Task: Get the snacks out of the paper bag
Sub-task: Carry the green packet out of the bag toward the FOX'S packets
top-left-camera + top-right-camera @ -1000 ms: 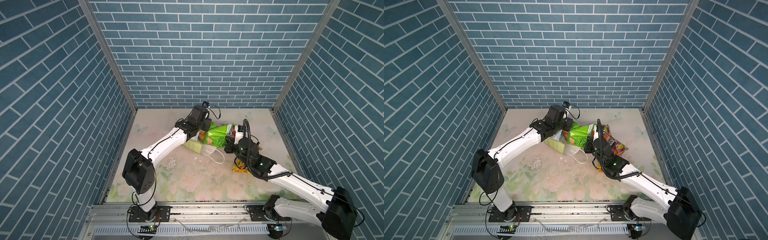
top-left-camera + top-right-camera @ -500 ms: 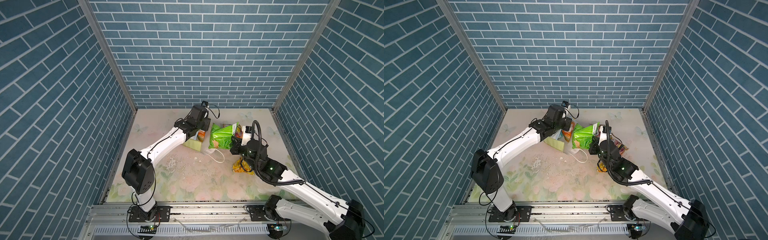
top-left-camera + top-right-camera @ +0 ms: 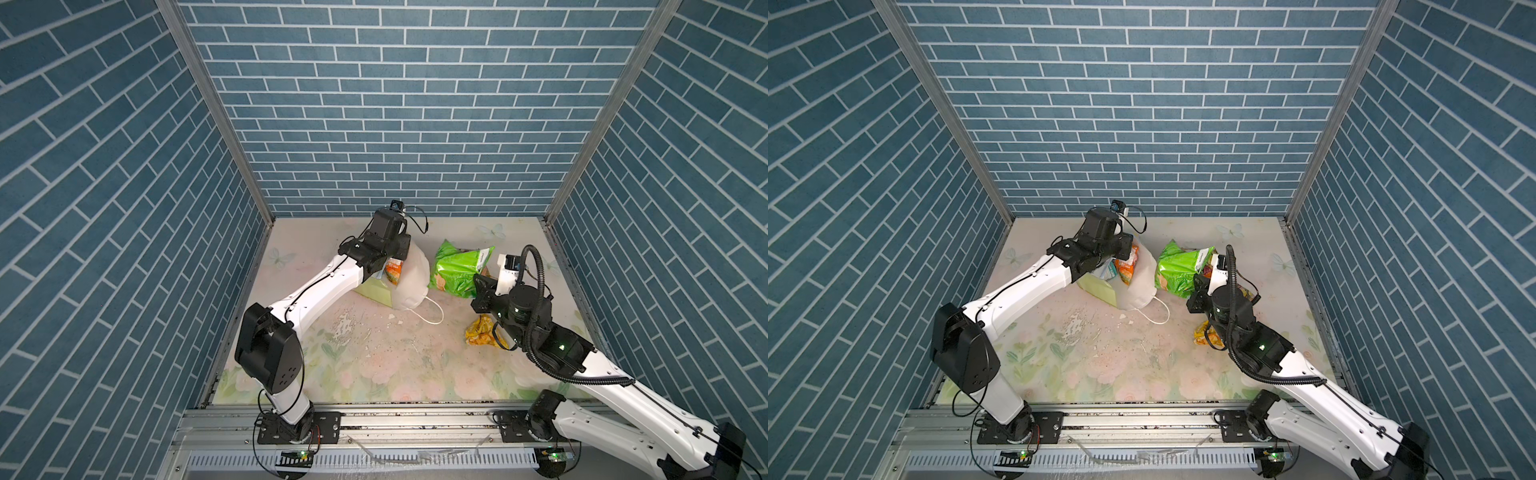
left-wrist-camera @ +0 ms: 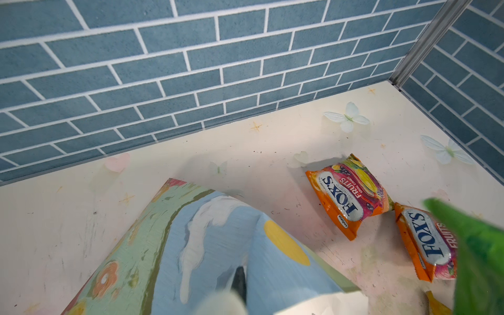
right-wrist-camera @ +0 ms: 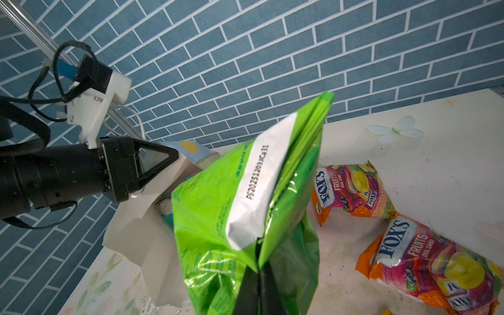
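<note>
The robot's right gripper has the green packet [image 3: 1177, 270] clear of the paper bag's opening, so it should keep going to the free spot [image 3: 1269, 269] beyond the FOX'S packets and let go of it there.
The paper bag [image 3: 409, 282] [image 3: 1138, 286] lies tipped at the back middle, its white inside facing the right arm. My left gripper [image 3: 401, 249] [image 4: 240, 278] [image 5: 174, 156] is shut on the bag's upper wall. An orange packet [image 3: 392, 270] and a teal-and-white one [image 3: 1108, 271] show inside. My right gripper [image 3: 478, 284] [image 5: 259, 272] is shut on the bright green packet [image 3: 457, 270] [image 3: 1177, 270] [image 5: 245, 204], held off the table to the right of the bag's mouth. Two FOX'S packets [image 4: 349, 196] [image 4: 428, 242] [image 5: 351, 191] [image 5: 425, 261] lie on the table beyond it.
A yellow-orange packet [image 3: 482, 332] [image 3: 1206, 332] lies under my right forearm. The bag's white cord handle [image 3: 432, 316] trails on the flowered table [image 3: 374, 365]. Scuffs and crumbs [image 3: 345, 328] mark the middle. Blue brick walls [image 3: 395, 124] close three sides.
My right gripper has drawn the green packet to the right, out of the bag's mouth. The left gripper has kept its hold, and the bag's mouth now stands higher and wider.
</note>
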